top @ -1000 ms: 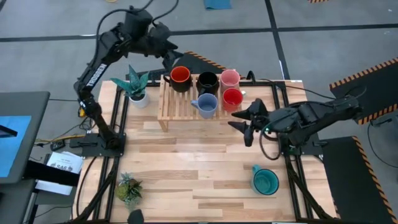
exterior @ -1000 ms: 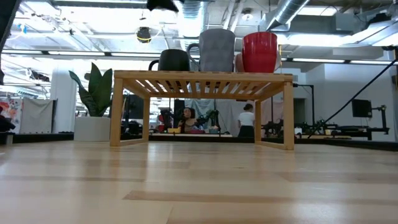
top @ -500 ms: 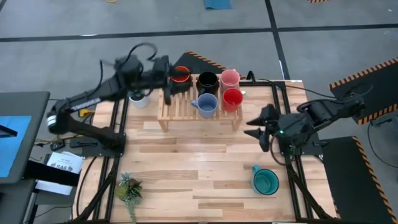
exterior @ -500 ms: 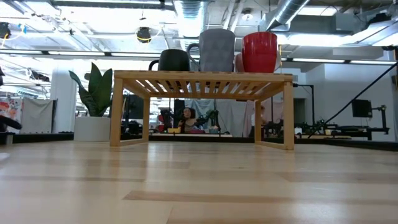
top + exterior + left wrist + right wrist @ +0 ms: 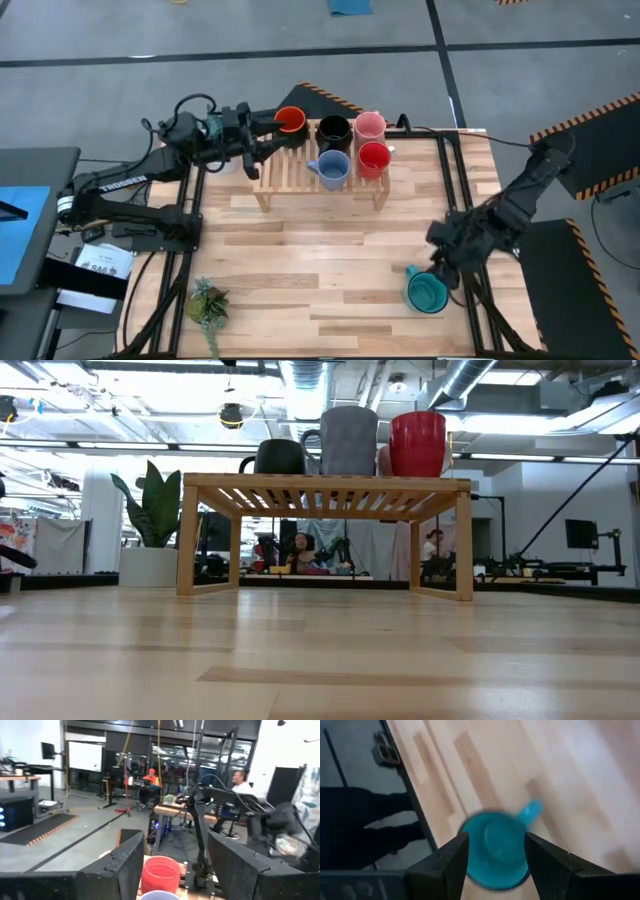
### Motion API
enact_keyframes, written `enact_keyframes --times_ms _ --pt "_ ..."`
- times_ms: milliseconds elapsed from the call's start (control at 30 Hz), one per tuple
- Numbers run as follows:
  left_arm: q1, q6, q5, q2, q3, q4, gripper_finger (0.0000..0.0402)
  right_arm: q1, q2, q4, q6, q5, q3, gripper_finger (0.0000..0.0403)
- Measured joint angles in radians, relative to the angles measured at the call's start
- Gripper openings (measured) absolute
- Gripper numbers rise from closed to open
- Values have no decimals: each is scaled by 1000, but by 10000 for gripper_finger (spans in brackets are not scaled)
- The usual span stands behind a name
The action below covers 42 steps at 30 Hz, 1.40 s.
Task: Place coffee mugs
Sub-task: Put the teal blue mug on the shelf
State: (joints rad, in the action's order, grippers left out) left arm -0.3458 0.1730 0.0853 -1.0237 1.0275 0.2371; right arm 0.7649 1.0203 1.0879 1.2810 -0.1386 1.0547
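The teal mug (image 5: 427, 293) is too far away for the robot's left gripper to reach, so next the right gripper puts it down in front of the rack's open corner (image 5: 296, 243) for the left gripper.
Five mugs stand on the wooden slatted rack (image 5: 290, 178): the orange-inside dark one (image 5: 290, 122), black (image 5: 333, 130), pale pink (image 5: 370, 124), red (image 5: 373, 157) and blue-grey (image 5: 330, 168). The teal mug (image 5: 427, 292) stands upright on the table near the right edge. My left gripper (image 5: 256, 152) is open beside the rack's left end, aimed across the rack at the red mug (image 5: 161, 874). My right gripper (image 5: 443, 262) is open, just above and right of the teal mug (image 5: 495, 847). Its fingers stand on either side of the mug, whose handle (image 5: 530, 811) points away from them.
A small potted plant (image 5: 208, 305) sits at the table's near left corner. A taller plant (image 5: 155, 510) shows left of the rack (image 5: 325, 485) in the low view. Bare table spreads between the rack and the near edge. People stand in the room beyond.
My left gripper has come down from above the rack's far left corner and drawn back to the rack's left end. My right gripper has swung from beside the rack's right end toward the near edge, tipping down over the teal mug. No mug has moved.
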Motion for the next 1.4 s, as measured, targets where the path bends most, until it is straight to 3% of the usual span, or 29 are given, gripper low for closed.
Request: enact_keyframes --times_ms 200,367,967,1067,1233,1400 --pt "-1 -17 -25 -2 0 -7 204 113 38 9 341 5 -91 217" --pt "0 -51 -29 -7 0 -9 204 131 88 5 491 20 -144 217" --pt "0 -56 -30 -7 0 -7 204 125 305 -31 508 119 -157 210" --pt "0 -56 -30 -7 0 -7 204 98 314 -37 514 124 -157 176" --pt "0 -72 -30 -1 1 -6 204 6 328 -57 437 107 -154 52" --pt "-1 -124 -30 12 27 -14 204 -127 334 -174 310 10 -155 42"
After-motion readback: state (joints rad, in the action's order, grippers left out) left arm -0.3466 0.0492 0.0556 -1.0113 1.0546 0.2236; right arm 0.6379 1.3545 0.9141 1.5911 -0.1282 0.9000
